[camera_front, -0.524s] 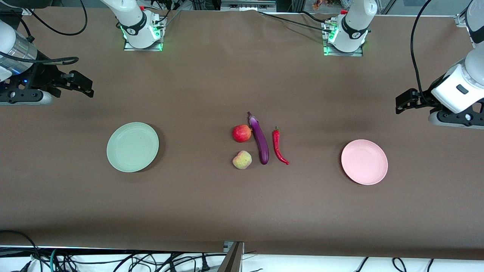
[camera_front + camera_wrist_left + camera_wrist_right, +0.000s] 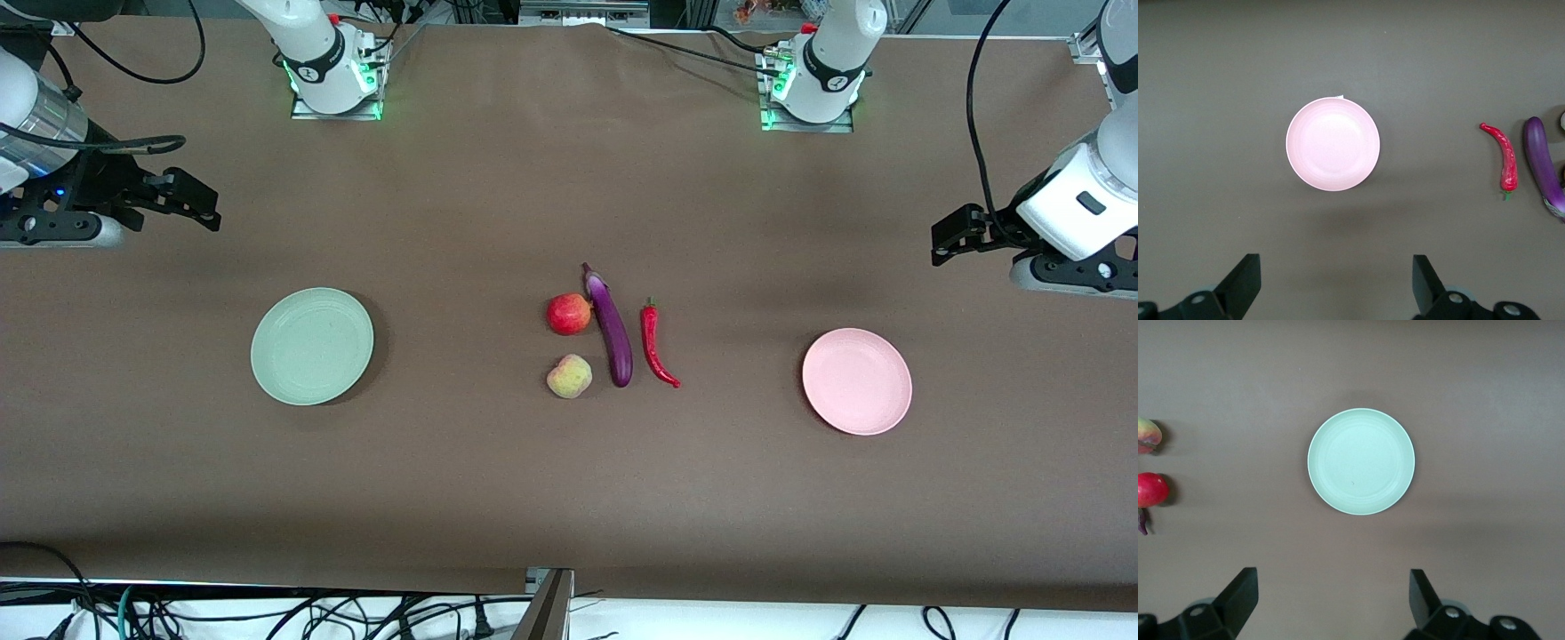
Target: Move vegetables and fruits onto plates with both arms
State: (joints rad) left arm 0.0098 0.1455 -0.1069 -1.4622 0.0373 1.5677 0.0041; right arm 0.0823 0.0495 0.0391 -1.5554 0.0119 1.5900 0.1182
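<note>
I should keep moving my left gripper toward the chili's middle (image 2: 651, 342) until its fingers are on both sides of the red chili, because there is an open gap between the chili and the purple eggplant.
The red apple (image 2: 568, 314), purple eggplant (image 2: 610, 329), red chili (image 2: 656, 345) and yellowish-pink peach (image 2: 569, 376) lie together mid-table. The apple touches the eggplant and the peach is nearer the front camera. The mint green plate (image 2: 312, 346) lies toward the right arm's end and the pink plate (image 2: 857, 381) toward the left arm's end; both hold nothing. My left gripper (image 2: 942, 242) is open and empty, raised over bare cloth at the left arm's end. Its wrist view shows the gripper (image 2: 1337, 283), pink plate (image 2: 1333, 144), chili (image 2: 1503, 159) and eggplant (image 2: 1545, 167). My right gripper (image 2: 212, 206) is open and empty over the right arm's end. Its wrist view shows the gripper (image 2: 1333, 600), green plate (image 2: 1361, 461), peach (image 2: 1147, 435) and apple (image 2: 1151, 489).
A brown cloth (image 2: 498, 480) covers the whole table. The two arm bases (image 2: 333, 80) stand along the table edge farthest from the front camera. Cables (image 2: 267, 613) hang off the edge nearest the camera.
The left arm has moved slightly. The right arm and the things on the table have not moved.
</note>
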